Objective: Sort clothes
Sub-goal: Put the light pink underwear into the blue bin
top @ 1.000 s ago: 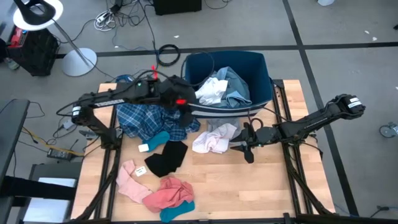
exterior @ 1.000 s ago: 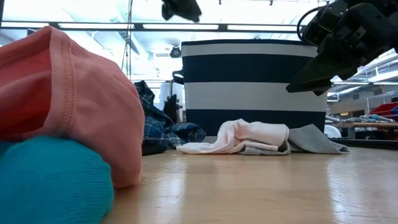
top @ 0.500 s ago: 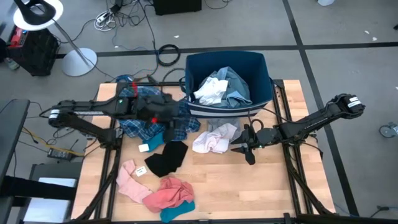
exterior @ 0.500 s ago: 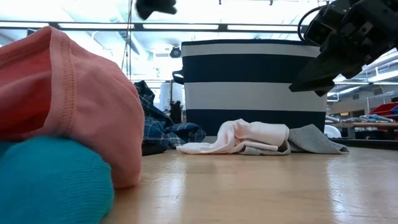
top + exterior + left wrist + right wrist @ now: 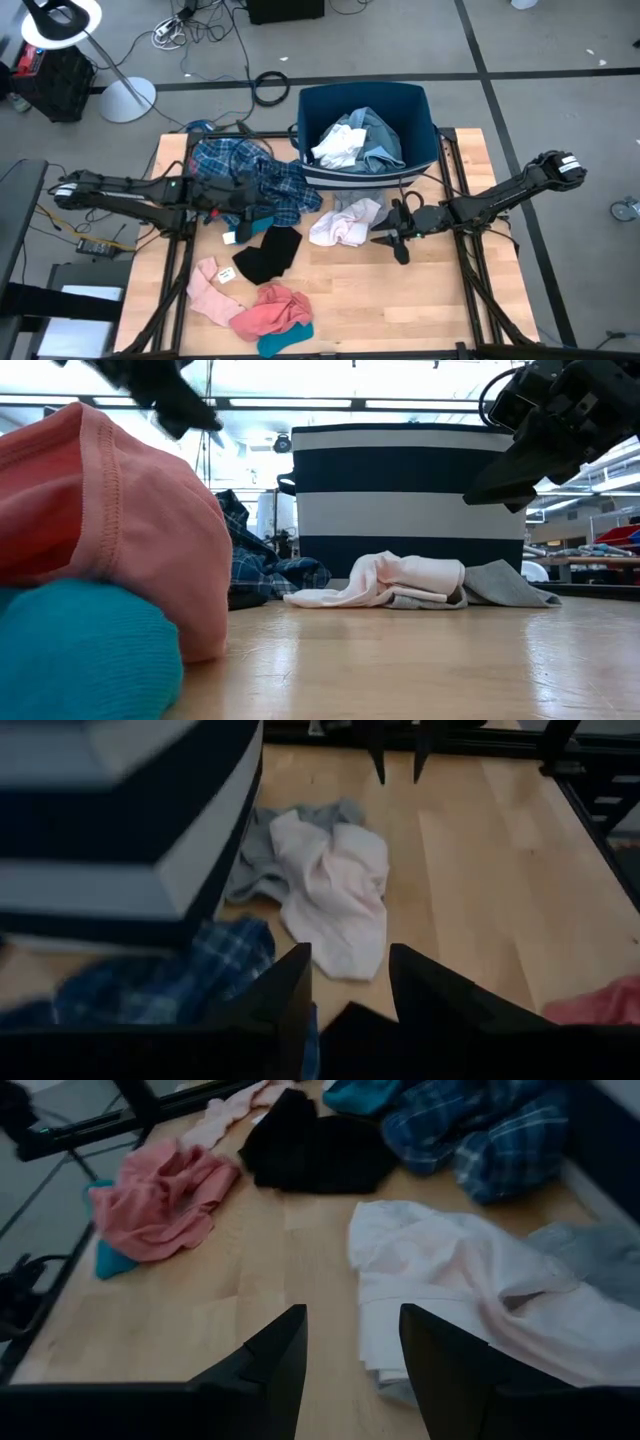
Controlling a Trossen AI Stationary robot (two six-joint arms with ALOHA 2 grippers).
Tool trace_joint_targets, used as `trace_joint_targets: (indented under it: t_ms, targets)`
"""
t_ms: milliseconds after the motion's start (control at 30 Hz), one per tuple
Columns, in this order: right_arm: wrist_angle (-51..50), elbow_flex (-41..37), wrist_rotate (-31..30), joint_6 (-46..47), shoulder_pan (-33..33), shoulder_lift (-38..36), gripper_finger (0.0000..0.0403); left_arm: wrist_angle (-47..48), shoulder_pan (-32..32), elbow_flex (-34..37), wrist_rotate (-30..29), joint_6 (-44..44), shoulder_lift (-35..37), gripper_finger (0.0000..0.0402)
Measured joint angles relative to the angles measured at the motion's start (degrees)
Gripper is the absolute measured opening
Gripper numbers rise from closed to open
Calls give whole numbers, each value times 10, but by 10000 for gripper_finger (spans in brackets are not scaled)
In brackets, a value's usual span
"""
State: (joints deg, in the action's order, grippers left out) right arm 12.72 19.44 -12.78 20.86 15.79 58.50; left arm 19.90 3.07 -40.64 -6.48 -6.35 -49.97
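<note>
My gripper is about to lift the pale pink piece [image 5: 344, 223], and the grey piece should stay behind, spread flat, since its edges [image 5: 397, 1388] stick out underneath at opposite ends.
The clothes lie across the wooden table. A blue plaid shirt [image 5: 262, 178] is heaped at the far left beside the dark blue bin [image 5: 432, 140]. A pale pink piece [image 5: 345, 222] lies on a grey one in front of the bin. White and light blue garments [image 5: 352, 142] sit inside the bin. A teal sock [image 5: 255, 222], a black piece [image 5: 268, 252], a pink sock [image 5: 212, 292] and a coral piece [image 5: 272, 308] lie nearer. My left gripper [image 5: 350, 982] hangs open and empty over the plaid shirt. My right gripper [image 5: 350, 1345] hovers open and empty beside the pale pink piece.
The bin stands at the table's far edge, between the two arms. Bare wood [image 5: 400, 300] shows at the near right. A teal piece [image 5: 285, 340] lies under the coral one at the near edge. A lamp and cables are on the floor beyond the table.
My left gripper has drawn back from the bin's rim toward the table's left edge and come lower, tipping more level, and now hangs over the plaid shirt. Its fingers have stayed open. The clothes have not moved.
</note>
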Motion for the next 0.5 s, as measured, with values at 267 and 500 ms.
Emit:
trace_joint_targets:
  t_ms: [267,500]
  targets:
    - [48,0,-31,-31,-21,51,162,-128,-5,137,-50,-1,74,142]
    - [158,1,-26,-59,-39,165,162,-151,-16,191,-51,0,108,142]
